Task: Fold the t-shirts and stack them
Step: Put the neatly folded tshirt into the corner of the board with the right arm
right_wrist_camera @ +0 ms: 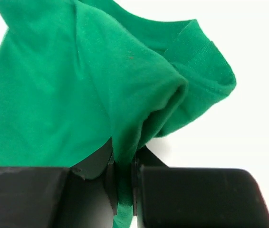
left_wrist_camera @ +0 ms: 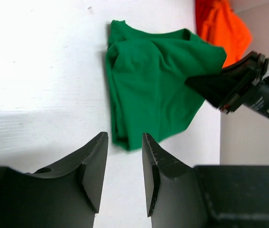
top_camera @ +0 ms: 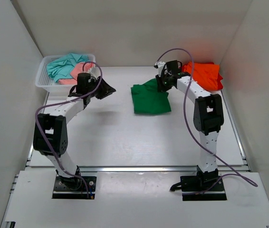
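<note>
My right gripper should keep going to the orange t-shirt (top_camera: 206, 76) and let go over it, because the green t-shirt (top_camera: 148, 100) is folded into a compact square and the way is open.
A green t-shirt (top_camera: 149, 99) lies partly folded at the middle back of the table; it also shows in the left wrist view (left_wrist_camera: 153, 85) and fills the right wrist view (right_wrist_camera: 77, 80). My right gripper (top_camera: 162, 83) is shut on a bunched fold at the shirt's far right edge (right_wrist_camera: 124, 166) and lifts it a little. My left gripper (top_camera: 110, 89) is open and empty, hovering left of the green shirt (left_wrist_camera: 125, 142). An orange t-shirt (top_camera: 203, 74) lies at the back right. Teal (top_camera: 64, 65) and pink (top_camera: 80, 71) shirts lie in the basket.
A white mesh basket (top_camera: 43, 80) stands at the back left against the wall. White walls close in the table on the left, back and right. The arms' bases sit on the near rail.
</note>
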You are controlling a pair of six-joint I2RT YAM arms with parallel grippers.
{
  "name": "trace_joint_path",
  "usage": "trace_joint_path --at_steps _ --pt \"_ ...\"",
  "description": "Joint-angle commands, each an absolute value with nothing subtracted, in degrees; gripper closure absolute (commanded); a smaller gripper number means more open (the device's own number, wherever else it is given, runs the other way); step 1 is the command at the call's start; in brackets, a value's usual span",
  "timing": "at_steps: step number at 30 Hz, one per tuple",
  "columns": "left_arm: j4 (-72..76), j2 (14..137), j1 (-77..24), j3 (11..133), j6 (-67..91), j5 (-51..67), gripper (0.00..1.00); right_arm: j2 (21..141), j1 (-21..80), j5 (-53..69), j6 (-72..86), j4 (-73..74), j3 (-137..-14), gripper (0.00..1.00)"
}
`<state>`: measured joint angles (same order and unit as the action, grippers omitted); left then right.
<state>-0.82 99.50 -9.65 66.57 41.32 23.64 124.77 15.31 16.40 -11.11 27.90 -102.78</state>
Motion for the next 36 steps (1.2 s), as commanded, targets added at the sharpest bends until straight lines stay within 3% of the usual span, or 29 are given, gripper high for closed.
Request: trace_joint_path --at_steps 1,11,23,27,36 --pt "2.1 95.11 -10.19 62.5 40.69 25.31 0.54 119.01 12.14 6.77 -21.43 22.59 -103.18 1.0" --pt "6.59 94.39 -9.93 57.48 41.84 25.93 0.55 117.77 0.11 8.17 -28.03 20.92 -109.5 1.0" --pt "6.59 97.38 -10.37 57.57 40.61 25.05 0.55 133.4 -11.07 12.39 -27.15 19.06 -126.98 1.0" --pt "6.16 97.38 -10.37 58.09 40.43 24.79 0.54 140.52 -12.74 9.41 -25.58 18.47 -135.43 1.0" --pt "4.92 98.0 -10.28 57.22 39.29 23.64 0.55 143.35 -13.8 -5.78 -20.83 10.12 -135.1 1.0"
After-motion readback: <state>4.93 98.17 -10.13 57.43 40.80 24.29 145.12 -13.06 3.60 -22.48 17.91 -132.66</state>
